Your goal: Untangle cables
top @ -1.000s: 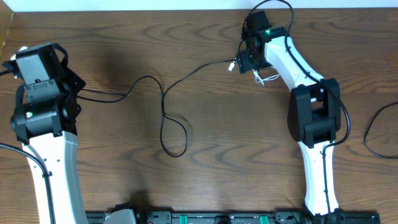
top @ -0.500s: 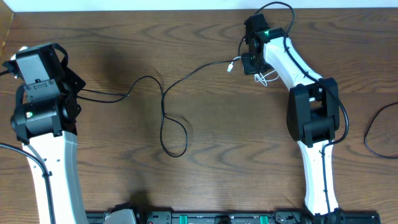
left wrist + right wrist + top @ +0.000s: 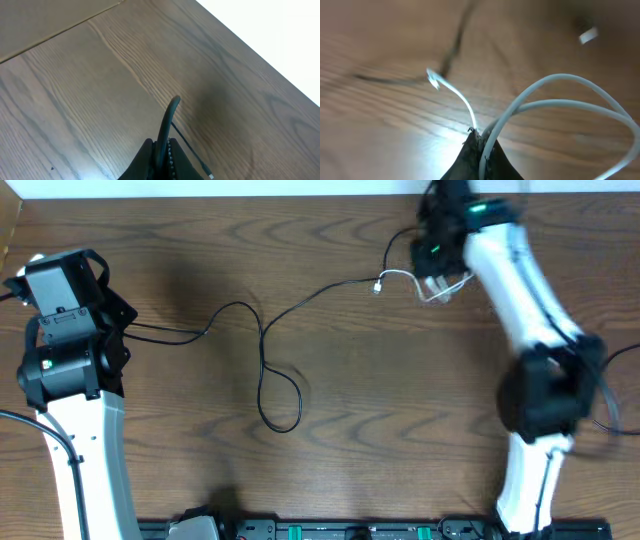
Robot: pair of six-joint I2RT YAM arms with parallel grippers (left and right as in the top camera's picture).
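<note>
Next, my right gripper swings back and pulls the white cable away toward the other black cable on the right side of the table, since the white cable's plug (image 3: 377, 286) lies across the black cable's bend.
The long black cable (image 3: 298, 304) lies across the table with a loop at the middle. Its left end is in my left gripper (image 3: 120, 323). In the left wrist view, that gripper (image 3: 161, 146) is shut on the black cable (image 3: 169, 117), and a thin strand with a small plug (image 3: 206, 171) lies beside it. The white cable (image 3: 402, 273) runs from the black cable's right end up to my right gripper (image 3: 435, 268). In the right wrist view, that gripper (image 3: 481, 141) is shut on the white cable (image 3: 555, 102), which loops off the wood. Its plug (image 3: 434, 79) hangs by the black cable (image 3: 454, 46).
The table's far edge (image 3: 250, 197) meets a white wall at the top. A dark rail with connectors (image 3: 330, 530) runs along the near edge. A loose black cable (image 3: 610, 412) curls at the far right. The left arm's body (image 3: 75, 430) stands over the left side.
My right gripper has shut on the white cable. It has swung up and to the right, lifting the cable and drawing it out from the black cable's end. The left arm is unmoved.
</note>
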